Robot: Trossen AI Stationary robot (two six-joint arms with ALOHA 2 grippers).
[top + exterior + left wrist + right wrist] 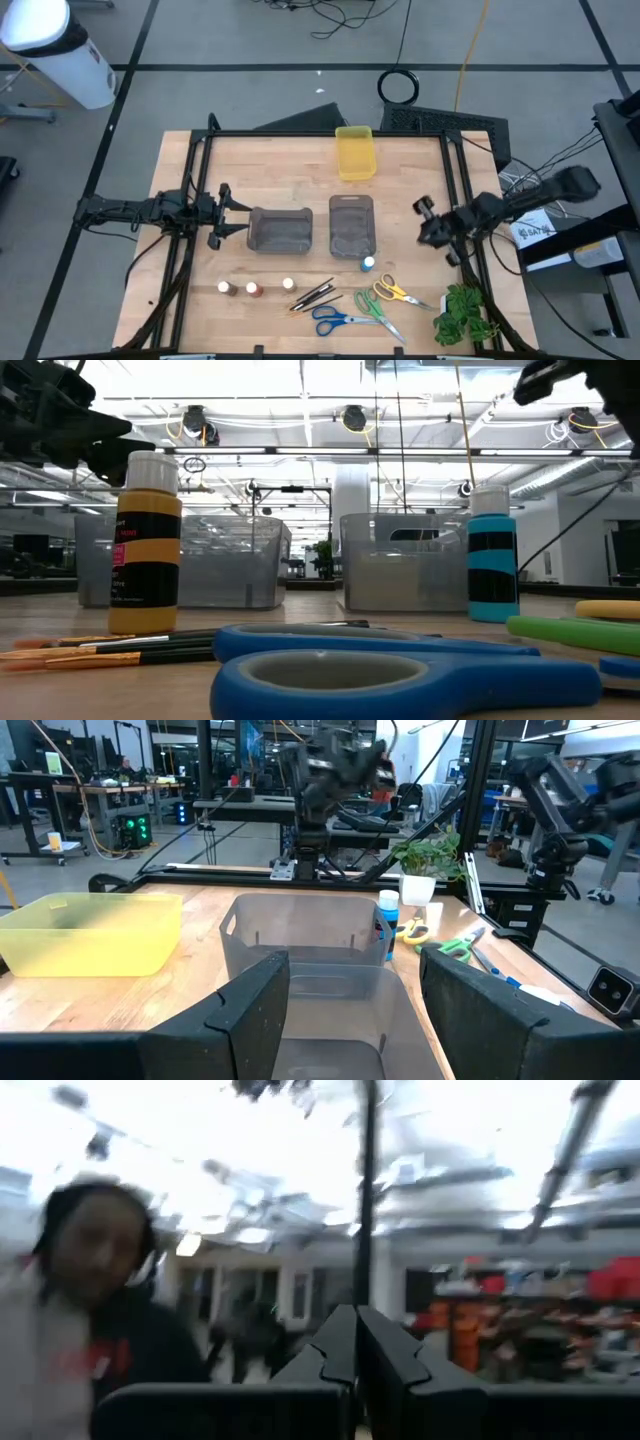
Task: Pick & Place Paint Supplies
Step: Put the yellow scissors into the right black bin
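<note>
I should swing my right gripper down and open it over their handles (387, 286), because it is shut and tips up, away from the flat yellow-handled scissors (404, 295).
Three small paint pots (254, 289) stand upright in a row near the table's front edge. A blue one (368, 264) stands in front of the right grey bin (352, 225). Thin dark brushes (312, 295) lie flat beside blue-handled scissors (335, 320), green-handled scissors (378, 312) and yellow-handled scissors (395, 292). My left gripper (240, 217) is open and level at the left grey bin's (280, 230) left wall, holding nothing. My right gripper (424, 222) is shut and empty, raised to the right of the bins. In the right wrist view its fingers (355, 1350) tip up toward the ceiling.
A yellow bin (355, 152) sits at the far middle of the table. A leafy green plant stands in a white pot at the near right corner. Black frame rails run along the table's left and right sides. A person (95, 1290) shows beyond the table in the right wrist view.
</note>
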